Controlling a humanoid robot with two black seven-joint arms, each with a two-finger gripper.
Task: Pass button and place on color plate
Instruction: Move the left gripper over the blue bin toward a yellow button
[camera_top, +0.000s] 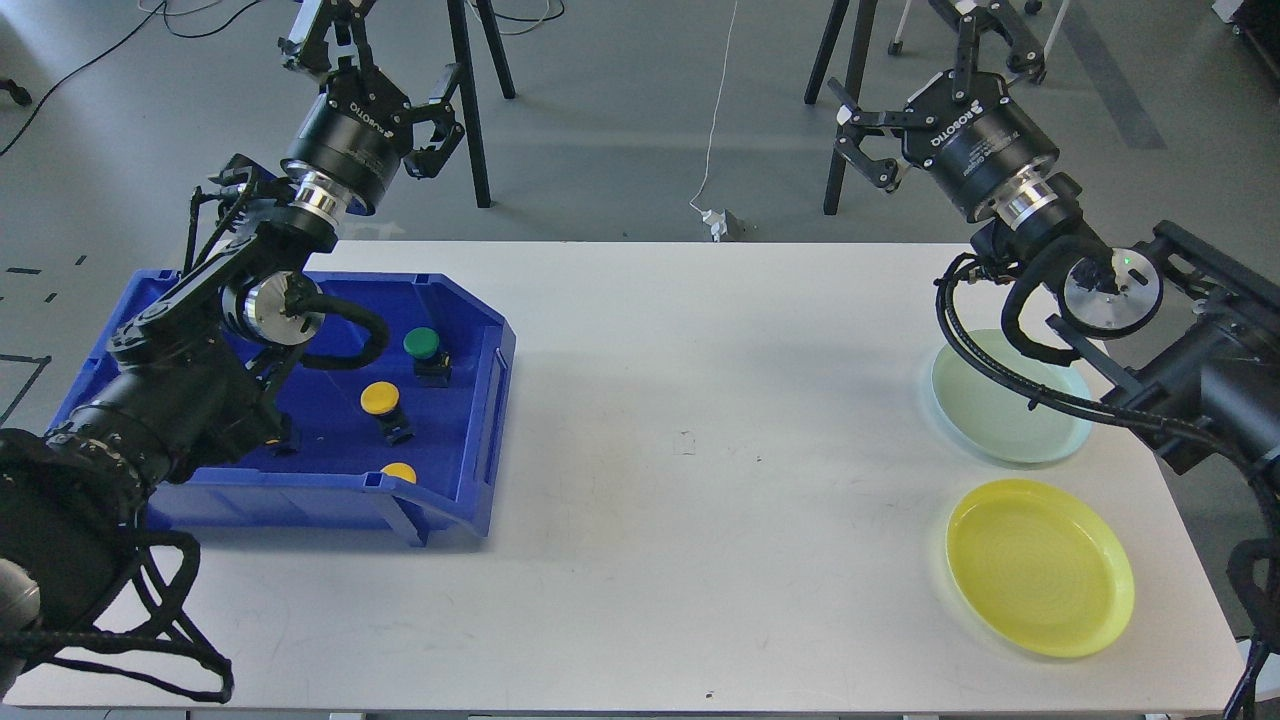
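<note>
A dark base shows beside the robot's left arm in the blue bin, so the robot should expect another button hidden under that arm.
A blue bin on the table's left holds a green button, a yellow button and a second yellow button half hidden by the bin's front wall. On the right lie a pale green plate and a yellow plate, both bare. My left gripper hangs open above the bin's far edge, holding nothing. High above the far right edge, my right gripper is open too and holds nothing. Both grippers are well apart from the buttons and plates.
The white table stretches between bin and plates. Black tripod legs and a white cable stand on the grey floor behind the table. My left arm covers the bin's left part.
</note>
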